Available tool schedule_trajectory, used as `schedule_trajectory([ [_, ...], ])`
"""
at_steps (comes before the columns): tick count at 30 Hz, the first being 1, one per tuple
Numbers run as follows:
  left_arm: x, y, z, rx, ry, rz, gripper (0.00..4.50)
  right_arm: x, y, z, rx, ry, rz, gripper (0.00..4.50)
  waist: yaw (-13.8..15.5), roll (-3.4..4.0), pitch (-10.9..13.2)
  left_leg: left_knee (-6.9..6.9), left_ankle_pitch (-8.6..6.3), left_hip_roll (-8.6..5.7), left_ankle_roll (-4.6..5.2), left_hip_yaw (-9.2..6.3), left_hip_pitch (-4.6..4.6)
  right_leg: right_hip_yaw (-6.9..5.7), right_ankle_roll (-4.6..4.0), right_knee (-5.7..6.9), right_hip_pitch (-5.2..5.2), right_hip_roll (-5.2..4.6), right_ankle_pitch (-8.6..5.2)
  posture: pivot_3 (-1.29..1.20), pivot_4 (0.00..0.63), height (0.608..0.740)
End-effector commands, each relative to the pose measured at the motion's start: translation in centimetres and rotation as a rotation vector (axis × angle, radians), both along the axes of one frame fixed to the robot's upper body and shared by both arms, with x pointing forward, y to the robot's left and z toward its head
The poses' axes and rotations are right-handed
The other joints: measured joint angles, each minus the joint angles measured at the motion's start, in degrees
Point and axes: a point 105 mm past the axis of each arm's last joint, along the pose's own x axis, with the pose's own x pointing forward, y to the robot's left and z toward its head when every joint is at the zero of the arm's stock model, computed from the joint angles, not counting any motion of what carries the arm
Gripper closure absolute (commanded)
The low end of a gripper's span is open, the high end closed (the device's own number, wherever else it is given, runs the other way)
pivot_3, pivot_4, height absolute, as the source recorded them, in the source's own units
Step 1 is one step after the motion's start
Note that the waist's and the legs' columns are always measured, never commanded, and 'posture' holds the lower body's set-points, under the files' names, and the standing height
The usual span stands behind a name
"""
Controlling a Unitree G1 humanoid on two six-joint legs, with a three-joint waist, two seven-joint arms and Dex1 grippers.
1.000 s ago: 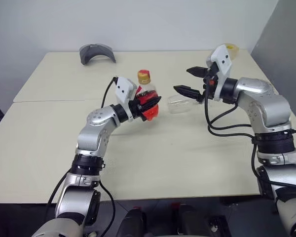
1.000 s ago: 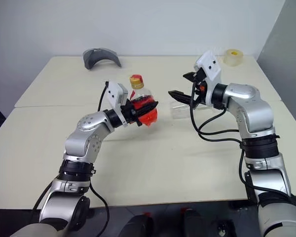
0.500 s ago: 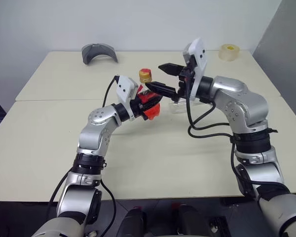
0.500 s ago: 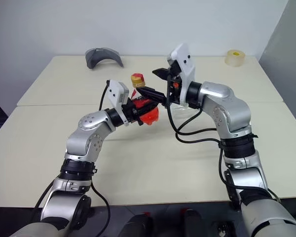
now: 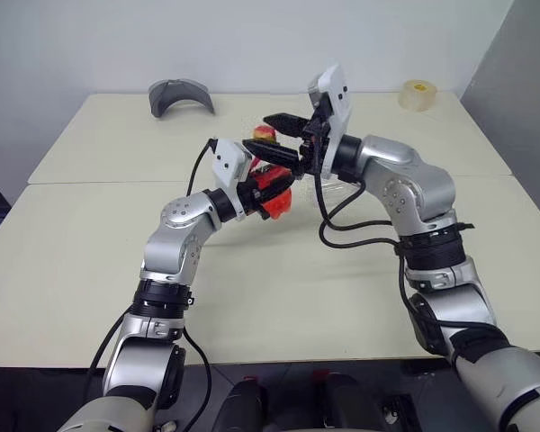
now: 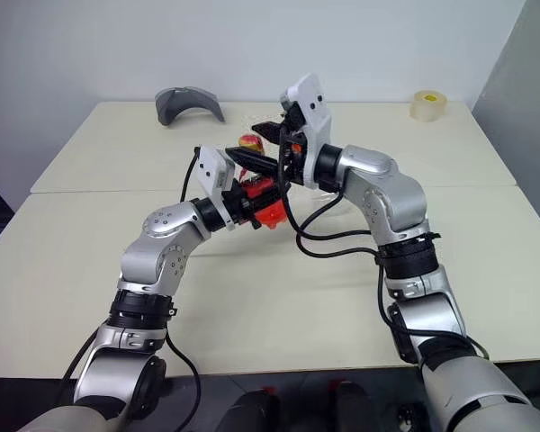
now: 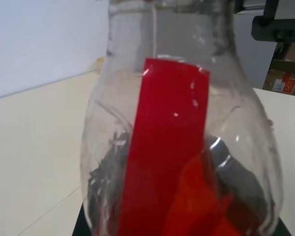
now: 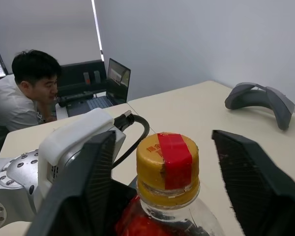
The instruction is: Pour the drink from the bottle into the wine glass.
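Observation:
A seam runs between the yellow cap and the ring below it, so the cap will come off and that ring will stay behind when the robot pulls.
My left gripper is shut on the body of the bottle, holding it above the middle of the table. The red drink sits low in the bottle. My right gripper reaches in from the right and is open, one finger on each side of the yellow, red-taped cap, with a gap showing on both sides. The wine glass lies on the table behind, mostly covered by my right forearm.
A grey curved object lies at the table's far left. A roll of tape sits at the far right corner. A person sits at a desk with a laptop beyond the table.
My right gripper swung left from over the wine glass to the bottle's cap, and its fingers have drawn closer together. The left gripper and the bottle stayed still.

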Motion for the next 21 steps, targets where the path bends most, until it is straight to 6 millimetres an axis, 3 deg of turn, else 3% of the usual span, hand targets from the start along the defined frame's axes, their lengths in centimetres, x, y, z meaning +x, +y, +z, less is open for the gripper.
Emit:
schedule_trajectory([
  [1,-0.7,-0.3,2.0,-0.013,-0.079,-0.020,3.22,-0.8,0.3,2.0,0.027,-0.064,0.033,2.33,0.0,0.00,0.0,0.00,0.00,0.00,0.00,0.00,0.00,0.00,0.00,0.00,0.00,0.00,0.00,0.00,0.150,0.740],
  [4,-0.7,-0.3,2.0,-0.013,-0.078,-0.020,3.22,-0.9,0.3,1.9,0.027,-0.062,0.040,3.27,0.0,0.00,0.0,0.00,0.00,0.00,0.00,0.00,0.00,0.00,0.00,0.00,0.00,0.00,0.00,0.00,0.150,0.740],
  [11,-1.6,-0.5,1.3,-0.002,-0.062,-0.050,3.22,-1.5,0.1,2.5,0.020,-0.072,0.082,3.27,0.0,0.00,0.0,0.00,0.00,0.00,0.00,0.00,0.00,0.01,0.00,0.00,0.00,0.00,0.00,0.00,0.150,0.740],
  [16,-4.0,-0.3,-0.3,0.024,-0.021,-0.094,3.22,-3.6,-1.5,3.4,-0.067,-0.110,0.238,3.27,0.0,0.02,0.0,-0.01,0.00,0.00,0.01,0.01,-0.01,0.02,0.00,-0.03,0.00,-0.01,0.00,0.00,0.150,0.740],
  [21,-6.6,-0.2,-0.6,0.045,-0.027,-0.135,3.23,-5.7,-2.8,2.4,-0.207,-0.152,0.363,3.27,0.0,0.02,0.0,-0.01,-0.12,0.00,0.21,-0.02,0.00,-0.01,0.00,-0.03,0.02,-0.01,0.00,0.00,0.150,0.740],
])
